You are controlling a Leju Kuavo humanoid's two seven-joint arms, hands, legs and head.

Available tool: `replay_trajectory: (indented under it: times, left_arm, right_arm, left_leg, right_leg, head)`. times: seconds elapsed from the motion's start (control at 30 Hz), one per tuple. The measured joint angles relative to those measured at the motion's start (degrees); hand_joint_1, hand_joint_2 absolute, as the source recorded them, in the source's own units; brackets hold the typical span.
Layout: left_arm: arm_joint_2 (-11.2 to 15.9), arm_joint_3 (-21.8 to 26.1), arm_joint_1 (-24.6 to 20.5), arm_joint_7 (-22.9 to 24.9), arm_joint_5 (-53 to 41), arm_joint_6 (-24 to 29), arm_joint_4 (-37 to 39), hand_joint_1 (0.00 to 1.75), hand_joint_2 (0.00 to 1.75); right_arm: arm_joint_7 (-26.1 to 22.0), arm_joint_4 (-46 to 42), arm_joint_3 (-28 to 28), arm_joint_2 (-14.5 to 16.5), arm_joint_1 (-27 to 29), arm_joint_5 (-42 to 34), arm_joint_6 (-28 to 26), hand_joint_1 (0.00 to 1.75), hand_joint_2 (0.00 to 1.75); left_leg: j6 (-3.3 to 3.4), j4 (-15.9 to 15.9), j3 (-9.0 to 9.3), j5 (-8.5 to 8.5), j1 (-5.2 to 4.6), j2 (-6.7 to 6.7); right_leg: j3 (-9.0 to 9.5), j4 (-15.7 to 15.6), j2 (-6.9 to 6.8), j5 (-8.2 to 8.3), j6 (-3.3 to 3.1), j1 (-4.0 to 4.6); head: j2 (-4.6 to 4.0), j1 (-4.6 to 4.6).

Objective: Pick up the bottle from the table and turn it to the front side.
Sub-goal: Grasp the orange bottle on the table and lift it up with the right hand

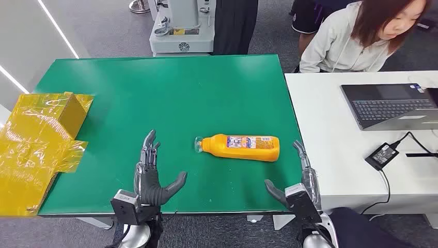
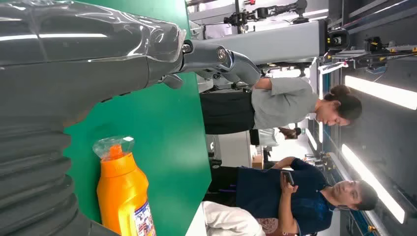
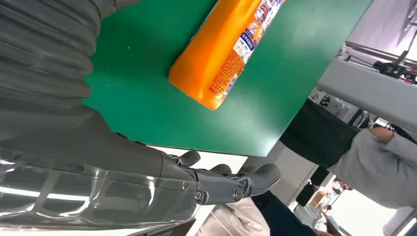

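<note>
The orange bottle will show a big front label from its hidden bottom side when I turn it, because small print and a barcode face up.
An orange bottle lies on its side on the green table, cap end pointing left under a clear wrap, its printed label facing up. The left wrist view shows the bottle cap end first, and the right wrist view shows the bottle from its base. My left hand hovers open over the table's near edge, left of the bottle, fingers spread and thumb out. My right hand is open at the table's near right corner, just below and right of the bottle's base. Neither hand touches the bottle.
Crumpled yellow film and a yellow box cover the table's left end. A white desk on the right carries a laptop and a power adapter. A person sits behind that desk; another stands past the far edge.
</note>
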Motion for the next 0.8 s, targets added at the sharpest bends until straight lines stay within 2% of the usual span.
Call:
replay_trajectory:
  times: [0.2,0.47,0.67,0.8]
  left_arm:
    - [0.0,-1.4,-1.4,-1.3,2.2,0.2,1.9,0.00,1.75]
    - [-0.7,-3.8,-4.0,-1.6,4.1,0.3,4.7,0.00,1.75]
    - [-0.9,-4.7,-5.1,-1.3,4.5,0.1,6.0,0.00,1.75]
    - [-1.0,-5.0,-6.0,-1.3,4.7,-0.3,6.9,0.00,1.75]
  right_arm:
    - [1.9,4.0,0.5,-1.6,-5.3,4.2,1.7,0.00,1.75]
    - [5.6,19.4,5.1,-3.4,-23.1,8.5,6.2,0.00,1.75]
    - [7.5,29.6,9.2,-3.4,-33.2,10.8,9.6,0.00,1.75]
    - [9.2,36.3,12.9,-3.3,-38.8,12.8,14.5,0.00,1.75]
  left_leg:
    - [0.00,0.0,0.00,0.01,0.00,0.02]
    - [0.01,0.0,0.02,0.17,0.01,0.05]
    - [0.00,0.1,-0.01,0.19,0.01,0.04]
    - [-0.01,0.1,-0.03,0.19,0.01,0.03]
  right_leg:
    - [0.01,0.0,0.03,0.02,0.00,0.00]
    - [0.01,0.0,0.09,0.20,-0.08,0.01]
    - [-0.04,0.1,0.12,0.20,-0.09,0.01]
    - [-0.05,0.1,0.11,0.20,-0.09,0.01]
  head:
    - [0.00,0.02]
    - [0.00,0.00]
    - [0.00,0.00]
    - [0.00,0.01]
